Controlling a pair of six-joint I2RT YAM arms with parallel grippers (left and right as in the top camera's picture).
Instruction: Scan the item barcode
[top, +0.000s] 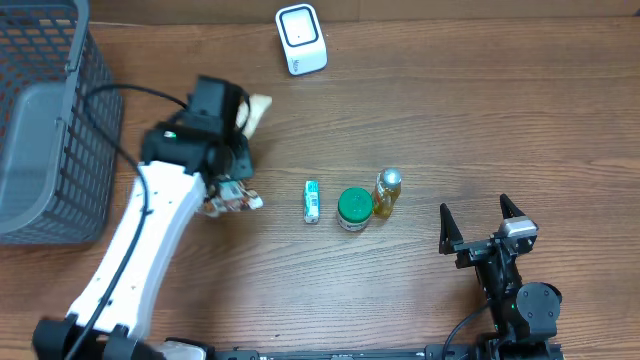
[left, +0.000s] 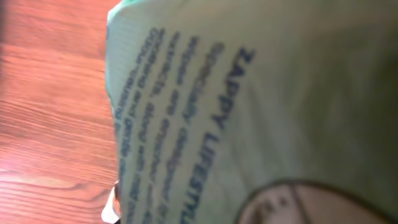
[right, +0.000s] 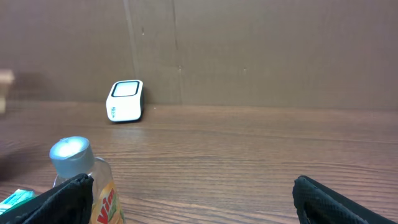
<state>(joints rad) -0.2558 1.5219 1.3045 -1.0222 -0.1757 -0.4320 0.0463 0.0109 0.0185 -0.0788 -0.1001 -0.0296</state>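
Note:
I see the packet's printed text (left: 205, 130) facing my left gripper's wrist and its barcode hidden, so next I lay the packet down and grip it by its end.
My left gripper (top: 243, 112) is shut on a pale green packet (top: 260, 108), the item, and holds it above the table, down and to the left of the white barcode scanner (top: 301, 40). The left wrist view is filled by that packet (left: 261, 112), with dark printed text across it; my own fingers are hidden there and no barcode shows. My right gripper (top: 485, 225) stands open near the front right with nothing between its fingers (right: 329, 200). The scanner (right: 126, 101) stands far off in the right wrist view.
A grey-blue plastic basket (top: 45, 120) fills the left edge. In my left gripper is the pale green packet (top: 236, 198). In a row at mid-table stand a small teal packet (top: 312, 200), a green-lidded jar (top: 353, 208) and a yellow bottle (top: 387, 192), the bottle (right: 84, 183) close by my right gripper's left finger.

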